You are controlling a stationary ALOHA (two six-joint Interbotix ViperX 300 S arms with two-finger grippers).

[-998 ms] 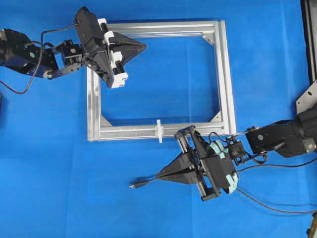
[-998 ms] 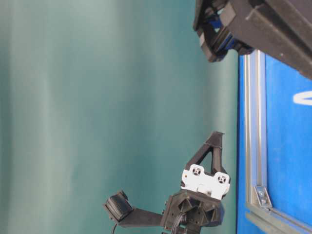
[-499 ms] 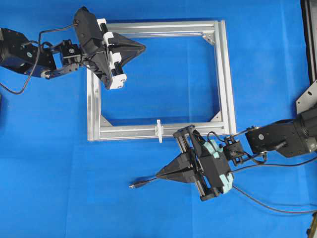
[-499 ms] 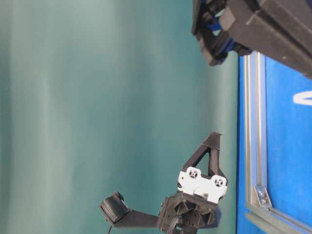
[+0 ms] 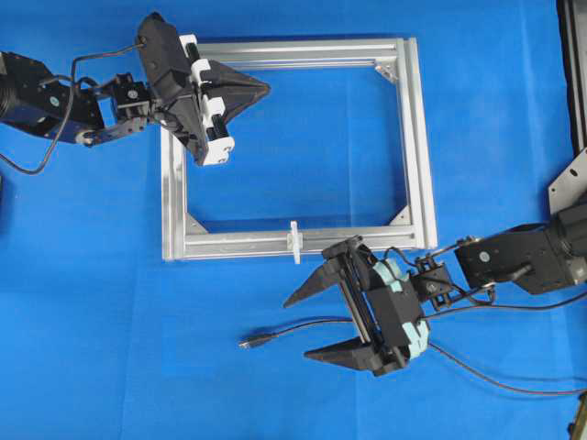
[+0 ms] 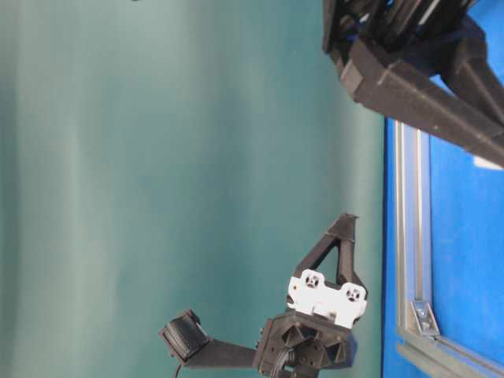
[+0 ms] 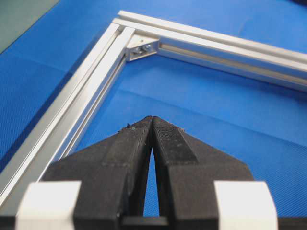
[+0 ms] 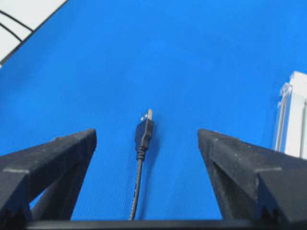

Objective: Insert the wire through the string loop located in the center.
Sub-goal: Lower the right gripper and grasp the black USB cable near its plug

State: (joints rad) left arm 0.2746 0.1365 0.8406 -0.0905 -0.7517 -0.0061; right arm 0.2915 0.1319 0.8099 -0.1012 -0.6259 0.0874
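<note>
The wire goes straight into a thick ribbed collar (image 8: 141, 154). The plug (image 5: 258, 340) will therefore stay pointed straight ahead when I pick up and carry the wire.
The wire (image 5: 284, 330) lies loose on the blue mat, its plug tip (image 5: 248, 343) pointing left. My right gripper (image 5: 296, 328) stands open around it. In the right wrist view the plug (image 8: 144, 130) sits between the wide-apart fingers (image 8: 57, 153), touching neither. The string loop (image 5: 294, 241), small and white, stands on the near rail of the silver frame (image 5: 415, 137), just above and left of the right gripper. My left gripper (image 5: 264, 87) is shut on nothing over the frame's upper-left corner. Its closed tips (image 7: 152, 120) hover above the mat inside the frame (image 7: 96, 81).
The frame's rail end (image 8: 291, 115) shows at the right edge of the right wrist view. Thin black arm cables (image 5: 495, 376) trail over the mat at lower right. A metal bracket (image 5: 570, 183) sits at the right edge.
My right gripper has opened and let go of the wire, which now lies on the mat between its fingers. The left arm has barely moved.
</note>
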